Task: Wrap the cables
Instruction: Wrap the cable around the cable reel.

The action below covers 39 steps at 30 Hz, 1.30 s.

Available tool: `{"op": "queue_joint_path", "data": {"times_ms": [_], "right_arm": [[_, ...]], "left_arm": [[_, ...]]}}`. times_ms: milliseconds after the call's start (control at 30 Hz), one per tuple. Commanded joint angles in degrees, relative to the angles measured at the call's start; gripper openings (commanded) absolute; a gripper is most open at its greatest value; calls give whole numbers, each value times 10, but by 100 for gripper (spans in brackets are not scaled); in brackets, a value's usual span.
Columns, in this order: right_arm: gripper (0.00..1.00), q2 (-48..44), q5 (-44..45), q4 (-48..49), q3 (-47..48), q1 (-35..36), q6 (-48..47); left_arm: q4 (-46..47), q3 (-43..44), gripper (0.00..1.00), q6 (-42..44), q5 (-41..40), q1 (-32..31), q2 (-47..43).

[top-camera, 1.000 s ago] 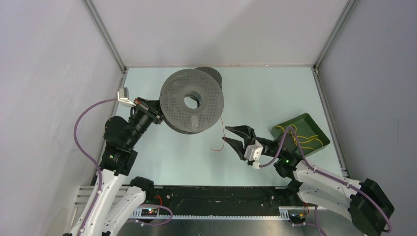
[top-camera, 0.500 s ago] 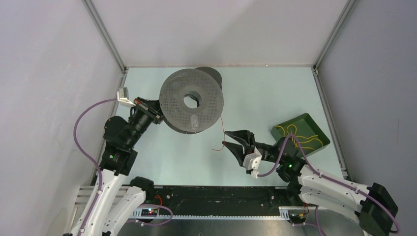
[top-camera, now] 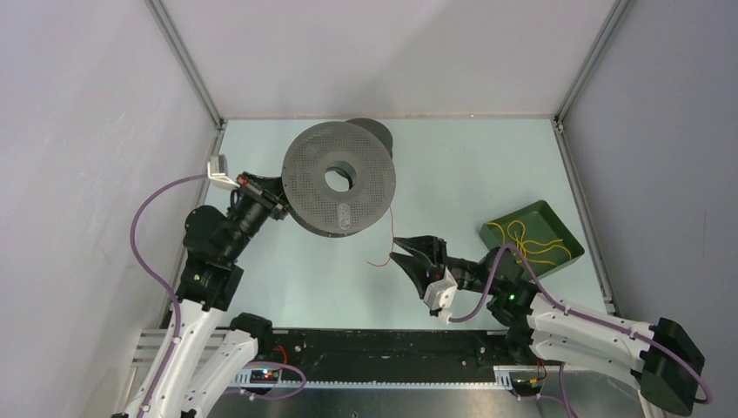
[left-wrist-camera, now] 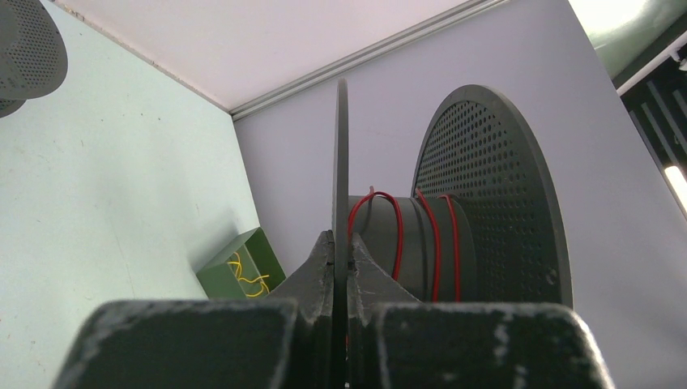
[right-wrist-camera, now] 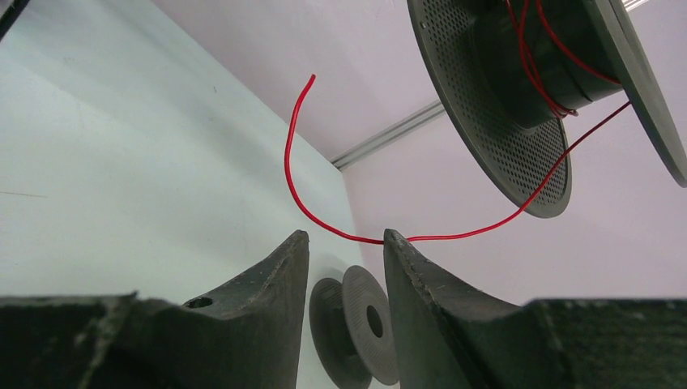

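Note:
My right gripper should move the ends of its fingers over the tail's bend (right-wrist-camera: 313,218) and pinch there before wrapping, because the red cable's loose tail (right-wrist-camera: 367,241) crosses only the end of one finger.
My left gripper (top-camera: 277,202) is shut on the thin flange of a dark grey spool (top-camera: 339,178) and holds it roughly flat above the table, its round face up. In the left wrist view the fingertips (left-wrist-camera: 324,251) pinch that flange (left-wrist-camera: 341,146). A few turns of the red cable (left-wrist-camera: 397,235) lie round the hub. The cable's loose tail (top-camera: 392,228) hangs down from the spool, and its end curls just past the tips of my right gripper (top-camera: 402,252). In the right wrist view this gripper (right-wrist-camera: 344,235) is open. The red cable (right-wrist-camera: 286,158) crosses right at one fingertip, not pinched. The yellow cable (top-camera: 531,239) lies in a green tray (top-camera: 557,218).
A second dark grey spool (top-camera: 374,131) stands on the table behind the held one, seen small between my right fingers (right-wrist-camera: 364,324). The green tray sits at the right, near the right arm. Grey enclosure walls close in the table on three sides.
My right gripper has moved left and nearer, up to the red cable's loose end, and its jaws have narrowed a little. The left arm and the spool have not moved.

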Motion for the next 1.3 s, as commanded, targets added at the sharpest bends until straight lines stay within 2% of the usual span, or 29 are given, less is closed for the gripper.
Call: {"op": "queue_joint_path", "data": {"times_ms": [0,200,267,467,667,767,867,933,1100,1267], "right_arm": [[43,-1,24,13,24,12,-18],[43,-1,37,11,26,24,-28],[40,1,39,6,29,26,-30],[15,10,39,5,36,31,-37],[7,27,34,-11,65,44,-45],[8,39,37,-9,70,51,-49],[22,42,51,-18,71,56,-57],[27,34,62,-29,71,58,-57],[33,-12,73,-101,95,59,-53],[34,-33,81,-171,107,49,-58]], "left_arm": [[44,18,0,-21,8,6,-4],[43,16,0,-23,7,7,-4],[43,16,0,-23,7,7,-4],[43,14,0,-28,7,7,-3],[43,5,0,-32,5,7,-5],[43,6,0,-32,6,7,-5],[42,7,0,-28,6,8,-7],[35,9,0,-17,3,10,-7],[22,8,0,-1,6,22,-6],[19,7,0,5,12,32,1]]}}
